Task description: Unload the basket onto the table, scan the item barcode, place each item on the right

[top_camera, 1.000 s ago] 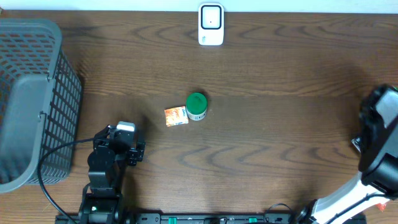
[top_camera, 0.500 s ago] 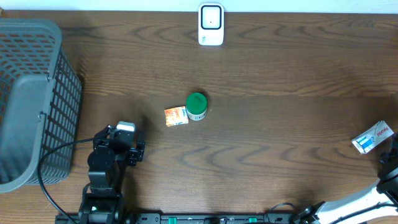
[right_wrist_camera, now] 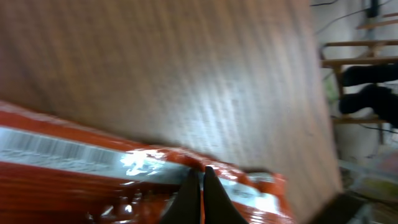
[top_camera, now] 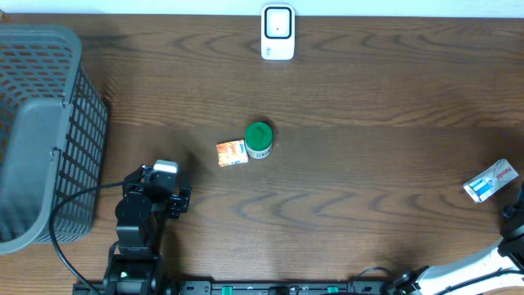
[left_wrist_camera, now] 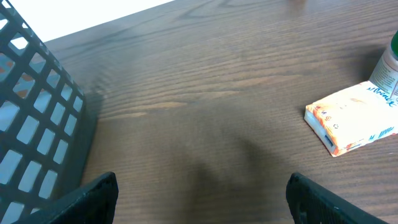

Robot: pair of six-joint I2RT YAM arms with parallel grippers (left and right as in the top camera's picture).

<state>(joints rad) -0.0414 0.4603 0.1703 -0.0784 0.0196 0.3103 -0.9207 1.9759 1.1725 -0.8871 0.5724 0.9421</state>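
Note:
My right gripper should keep lowering the red packet (right_wrist_camera: 81, 177), which is beside the white box (top_camera: 490, 180) and clear of the orange box, and let go of it there.
My right gripper (right_wrist_camera: 202, 182) is shut on the edge of a shiny red packet (right_wrist_camera: 81, 186), which has a silver strip with fine printed lines. From overhead the packet (top_camera: 491, 180) is out of frame, with the right arm (top_camera: 514, 225) mostly out of frame too; the box that shows white, blue and red at the table's far right edge is another item. The white scanner (top_camera: 277, 33) stands at the back centre. My left gripper (top_camera: 168, 187) rests open at the front left, its jaws (left_wrist_camera: 199, 199) wide apart over bare wood.
A small orange box (top_camera: 232, 153) and a green-capped bottle (top_camera: 259, 140) lie together mid-table; the left wrist view also shows the box (left_wrist_camera: 351, 118) and bottle (left_wrist_camera: 388, 65). A grey mesh basket (top_camera: 41, 139) fills the left side, close to the left gripper.
The right arm has swung out toward the right edge, uncovering a white box on the table. Over the last half second it barely moved. The left arm stayed still.

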